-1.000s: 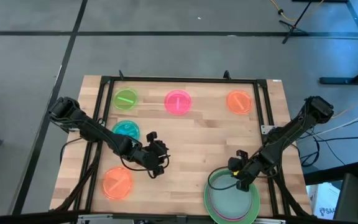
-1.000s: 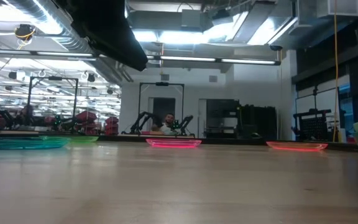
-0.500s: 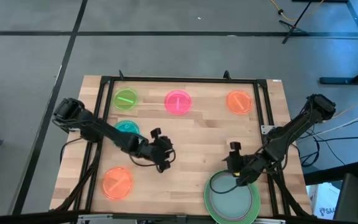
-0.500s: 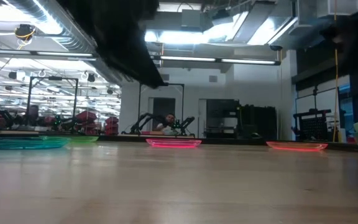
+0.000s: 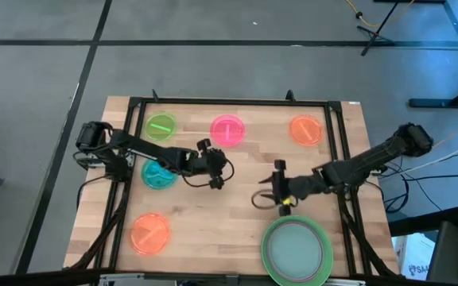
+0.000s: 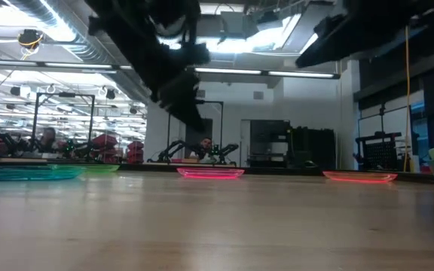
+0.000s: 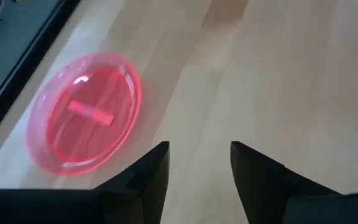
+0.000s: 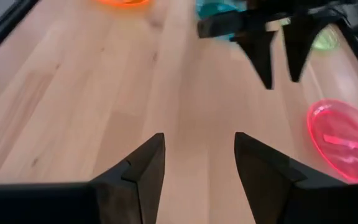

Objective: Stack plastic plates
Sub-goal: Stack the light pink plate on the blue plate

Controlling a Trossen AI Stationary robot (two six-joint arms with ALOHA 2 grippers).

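The pink plate's strip (image 5: 227, 130) is flat and in the middle like the lime plate's (image 5: 161, 127), so I expect the strip to stay stuck when I pick up and tilt the pink plate.
Small translucent plates lie flat on the wooden table: lime (image 5: 161, 126), pink (image 5: 227, 130) and orange (image 5: 306, 129) along the far side, teal (image 5: 159, 172) at the left, and an orange-pink one (image 5: 150, 233) near the front left. A stack of large green plates (image 5: 296, 253) with a grey-teal one on top sits at the front right. My left gripper (image 5: 217, 172) hovers open just short of the pink plate (image 7: 82, 115), holding nothing (image 7: 197, 165). My right gripper (image 5: 263, 198) hangs open over bare wood at mid-table (image 8: 197, 155), far-left of the stack.
A black metal frame (image 5: 229, 102) runs around the table along its far, left and right sides. Bare wood lies between the two grippers and in the table's middle. The room beyond the far edge shows in the low view (image 6: 217, 143).
My left gripper has travelled from the front-left area toward the far edge and a little right, nearing the pink plate. My right gripper has left the rim of the stack and moved toward the table's left and far side, turning to point left. The stack stays put.
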